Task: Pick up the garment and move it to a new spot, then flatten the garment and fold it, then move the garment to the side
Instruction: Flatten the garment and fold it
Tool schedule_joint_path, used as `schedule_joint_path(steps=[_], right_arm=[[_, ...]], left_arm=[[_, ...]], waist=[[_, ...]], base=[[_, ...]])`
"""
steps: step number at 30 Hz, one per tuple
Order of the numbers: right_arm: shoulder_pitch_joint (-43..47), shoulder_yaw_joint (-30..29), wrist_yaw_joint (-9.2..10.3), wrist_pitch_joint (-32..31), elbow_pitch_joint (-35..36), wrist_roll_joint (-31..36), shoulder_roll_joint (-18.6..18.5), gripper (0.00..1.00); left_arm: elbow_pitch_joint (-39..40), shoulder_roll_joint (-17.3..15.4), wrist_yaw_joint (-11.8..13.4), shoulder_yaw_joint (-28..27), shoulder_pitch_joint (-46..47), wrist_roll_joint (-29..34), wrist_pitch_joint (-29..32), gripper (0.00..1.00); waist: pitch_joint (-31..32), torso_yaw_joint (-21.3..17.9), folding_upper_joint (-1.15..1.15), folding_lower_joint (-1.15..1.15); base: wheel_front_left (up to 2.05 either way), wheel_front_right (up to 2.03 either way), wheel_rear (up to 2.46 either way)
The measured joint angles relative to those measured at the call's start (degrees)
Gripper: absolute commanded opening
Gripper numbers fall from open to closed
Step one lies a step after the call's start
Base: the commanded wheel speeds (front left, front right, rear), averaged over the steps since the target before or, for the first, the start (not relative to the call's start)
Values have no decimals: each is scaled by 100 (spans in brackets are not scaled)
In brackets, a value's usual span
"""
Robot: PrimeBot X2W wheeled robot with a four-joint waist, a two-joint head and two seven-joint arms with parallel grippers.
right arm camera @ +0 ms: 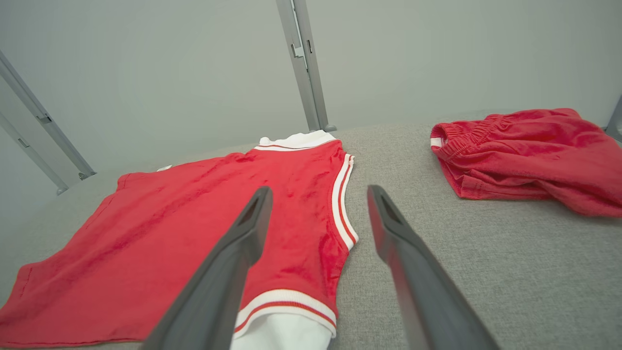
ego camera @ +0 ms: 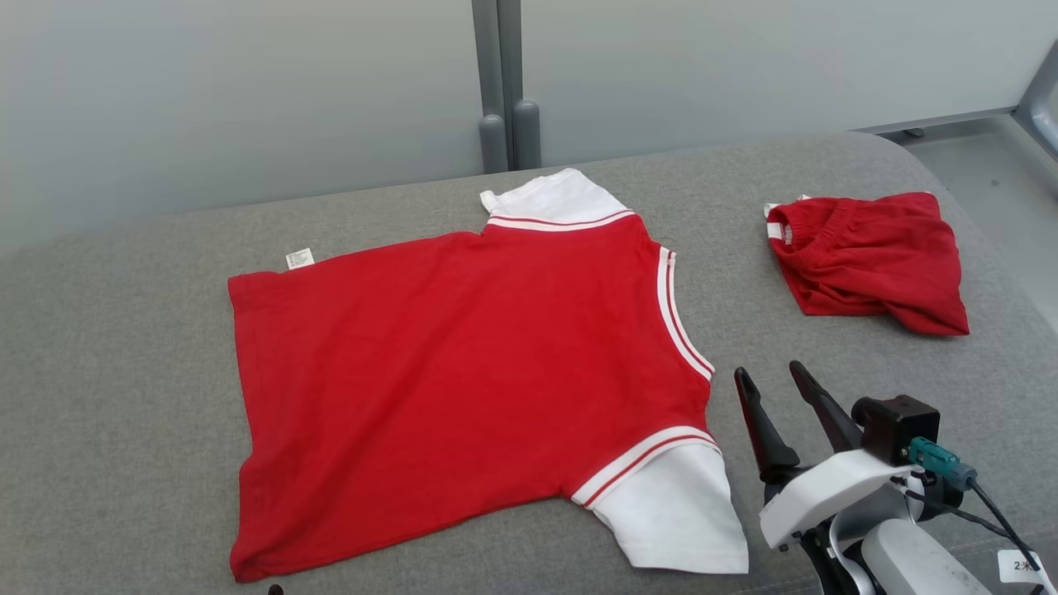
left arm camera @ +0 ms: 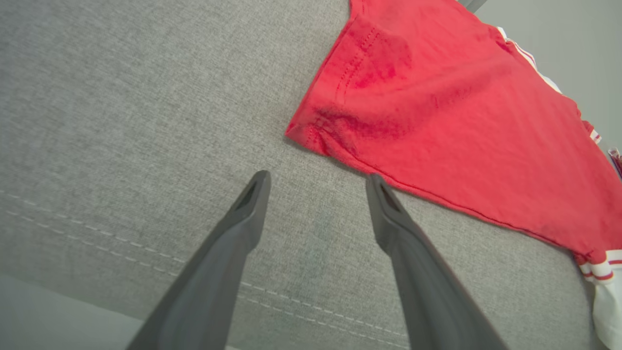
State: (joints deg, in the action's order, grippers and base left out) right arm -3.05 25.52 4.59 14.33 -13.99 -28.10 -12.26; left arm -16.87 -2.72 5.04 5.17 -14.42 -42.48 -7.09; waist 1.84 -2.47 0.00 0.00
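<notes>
My gripper is going to lift the garment's hem. The garment's near hem corner (ego camera: 248, 565) lies loose with a puckered crease (left arm camera: 339, 131) next to it, so the hem will bunch up into loose folds.
The garment (ego camera: 463, 372) is a red T-shirt with white sleeves and striped trim. It lies spread flat on the grey padded surface (ego camera: 124, 330), neck toward the right. My right gripper (ego camera: 769, 371) hovers open just right of the collar and the near white sleeve, with nothing between its fingers. In the right wrist view the garment (right arm camera: 170, 233) spreads out to the left under that gripper (right arm camera: 319, 191). My left gripper (left arm camera: 318, 177) stands open and empty over bare fabric, its right fingertip almost at the hem near a bottom corner of the garment (left arm camera: 461, 121).
Crumpled red shorts (ego camera: 872, 256) lie at the back right of the surface, also seen in the right wrist view (right arm camera: 529, 150). A grey post (ego camera: 504, 124) and a pale wall stand behind. The surface rounds off at the right, with floor (ego camera: 992, 165) beyond.
</notes>
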Motion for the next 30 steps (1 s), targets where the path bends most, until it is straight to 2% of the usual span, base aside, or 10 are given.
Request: schedule_joint_path(steps=[7,11,19,26,27,30], right_arm=[[-12,-21,-3,0,0,35,-43,100],[-15,-56,-2,0,-4,35,-54,100],[-25,-60,-3,0,-4,35,-52,100],[-34,-63,-3,0,-4,38,-54,100],[-38,-63,-4,0,-4,43,-54,100],[-62,-67,-4,0,-4,44,-56,100]], left_arm=[[-176,1,-57,-30,325,-513,3,100],[-323,5,-75,8,502,-1067,100,100],[-525,5,-70,-52,575,-1795,94,100],[-709,7,-71,-55,828,-1964,41,100],[-740,7,-71,-58,859,-1992,26,91],[-833,9,-73,-87,921,-2035,-30,43]], waist=[[-127,-101,0,0],[-174,-133,0,0],[-222,-163,0,0],[-279,-187,0,0],[-288,-191,0,0],[-316,-207,0,0]], base=[[0,0,0],[0,0,0],[0,0,0],[0,0,0],[0,0,0],[0,0,0]])
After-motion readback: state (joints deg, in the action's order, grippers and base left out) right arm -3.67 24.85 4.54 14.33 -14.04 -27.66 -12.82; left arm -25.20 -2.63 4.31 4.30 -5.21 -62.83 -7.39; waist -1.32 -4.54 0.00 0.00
